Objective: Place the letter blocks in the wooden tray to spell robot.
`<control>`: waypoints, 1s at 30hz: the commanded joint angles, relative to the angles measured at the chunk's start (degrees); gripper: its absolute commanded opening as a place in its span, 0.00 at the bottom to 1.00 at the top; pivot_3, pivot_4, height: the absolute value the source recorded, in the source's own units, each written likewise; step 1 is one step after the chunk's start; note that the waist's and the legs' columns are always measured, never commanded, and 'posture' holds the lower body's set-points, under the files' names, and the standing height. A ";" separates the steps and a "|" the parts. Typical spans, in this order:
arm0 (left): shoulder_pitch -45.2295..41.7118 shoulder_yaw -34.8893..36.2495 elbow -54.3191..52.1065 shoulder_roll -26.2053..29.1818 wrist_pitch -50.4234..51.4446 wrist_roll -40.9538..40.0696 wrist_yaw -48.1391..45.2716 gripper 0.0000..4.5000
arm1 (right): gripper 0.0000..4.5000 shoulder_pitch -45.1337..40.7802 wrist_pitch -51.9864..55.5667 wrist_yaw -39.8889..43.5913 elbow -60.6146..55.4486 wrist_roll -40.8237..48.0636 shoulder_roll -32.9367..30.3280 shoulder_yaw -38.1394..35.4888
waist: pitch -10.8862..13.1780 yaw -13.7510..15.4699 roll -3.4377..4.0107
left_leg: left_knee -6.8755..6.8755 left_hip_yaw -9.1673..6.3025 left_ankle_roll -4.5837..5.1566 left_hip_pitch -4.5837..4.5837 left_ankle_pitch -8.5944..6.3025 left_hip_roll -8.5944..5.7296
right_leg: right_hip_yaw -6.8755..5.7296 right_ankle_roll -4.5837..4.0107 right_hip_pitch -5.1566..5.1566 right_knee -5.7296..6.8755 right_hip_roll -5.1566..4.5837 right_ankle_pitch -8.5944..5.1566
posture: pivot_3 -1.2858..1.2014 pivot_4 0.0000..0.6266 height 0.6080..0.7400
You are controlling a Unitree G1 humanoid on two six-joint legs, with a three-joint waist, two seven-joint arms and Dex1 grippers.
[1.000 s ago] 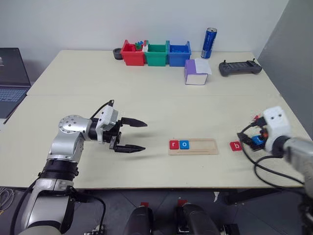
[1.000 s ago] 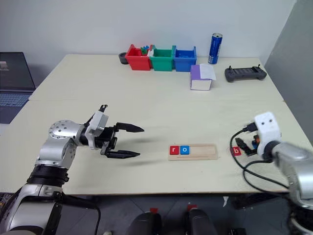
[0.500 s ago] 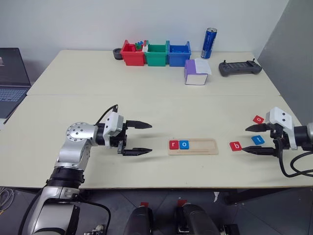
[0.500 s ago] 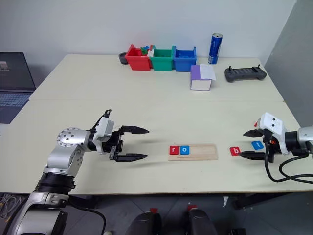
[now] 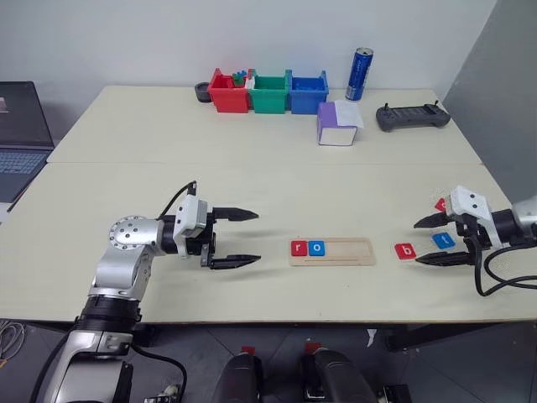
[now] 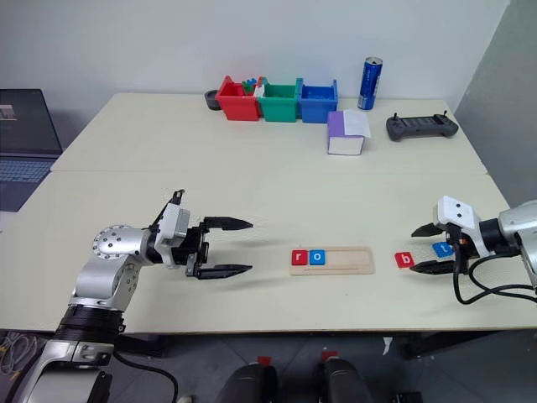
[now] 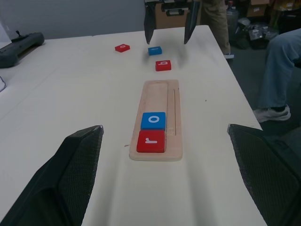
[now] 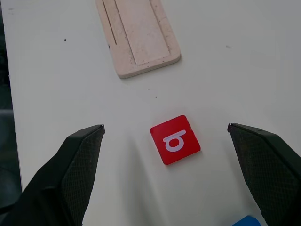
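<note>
The red "b" block lies free and centred ahead of the right gripper's open fingers, so the robot should keep lowering that gripper toward it until the fingers get to its sides.
The wooden tray lies at the table's front middle with a red "r" block and a blue "o" block at its left end. Right of the tray rest a red "b" block, a blue block and, partly hidden behind my right hand, another red block. My right gripper is open and empty, fingers pointing left and straddling the space just right of the "b" block. My left gripper hovers open and empty left of the tray, pointing at it.
Red, green and blue bins line the back edge, with a blue can, a purple-and-white box and a black controller to their right. A laptop sits far left. A person's leg stands beyond the table's right end.
My right wrist has turned and dropped: it covered the blocks a second ago, now its open fingers point left toward the "b" block. The left gripper holds roughly its place.
</note>
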 commanded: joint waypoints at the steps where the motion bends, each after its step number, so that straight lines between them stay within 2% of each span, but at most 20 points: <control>1: -0.29 0.97 -1.63 0.92 0.08 -0.89 0.07 1.00 | 0.99 -2.54 -5.56 5.31 3.05 -1.73 -0.47 1.18 | 0.00 0.00 0.00 | 0.00 0.00 0.00 0.00 0.00 0.00 | 0.00 0.00 0.00 0.00 0.00 0.00 | 0.52 0.24 1.00; 9: -0.40 0.63 -1.79 1.28 0.65 -0.84 -0.32 1.00 | 0.99 -7.81 -17.98 6.03 12.94 -2.62 1.08 8.14 | 0.00 -0.05 0.01 | 0.00 0.02 0.00 0.02 0.00 0.00 | 0.01 0.00 0.00 0.03 0.01 0.00 | 0.52 0.24 1.00; 15: 0.86 0.82 -3.81 1.86 1.77 -1.23 0.01 1.00 | 0.99 -10.37 -19.97 6.03 17.63 -1.99 3.16 12.90 | 0.00 -0.10 0.01 | 0.01 0.06 -0.01 0.03 0.01 0.00 | 0.05 -0.01 -0.01 0.04 0.00 0.00 | 0.52 0.24 1.00; 20: 2.20 1.61 -5.89 2.22 2.79 -1.68 1.54 1.00 | 0.99 -12.98 -21.85 6.01 23.98 -4.68 6.82 13.18 | 0.00 -0.13 0.01 | 0.01 0.05 -0.01 0.04 0.01 0.01 | 0.05 -0.01 0.00 0.05 0.00 0.00 | 0.52 0.24 1.00; 23: 3.18 2.23 -7.10 2.77 3.35 -2.08 2.21 1.00 | 0.85 -13.31 -22.62 6.03 25.68 -4.80 6.73 15.18 | 0.01 -0.02 0.02 | 0.01 0.04 -0.02 0.03 0.01 0.01 | 0.05 -0.02 0.00 0.06 0.00 0.01 | 0.52 0.24 1.00; 30: 3.59 2.98 -6.61 3.89 3.05 -2.14 2.22 1.00 | 0.33 -14.81 -24.20 6.03 28.49 -4.45 6.27 17.17 | 0.00 0.05 0.02 | 0.02 0.04 -0.01 0.04 0.01 0.00 | 0.04 -0.02 0.01 0.05 -0.01 0.00 | 0.52 0.24 1.00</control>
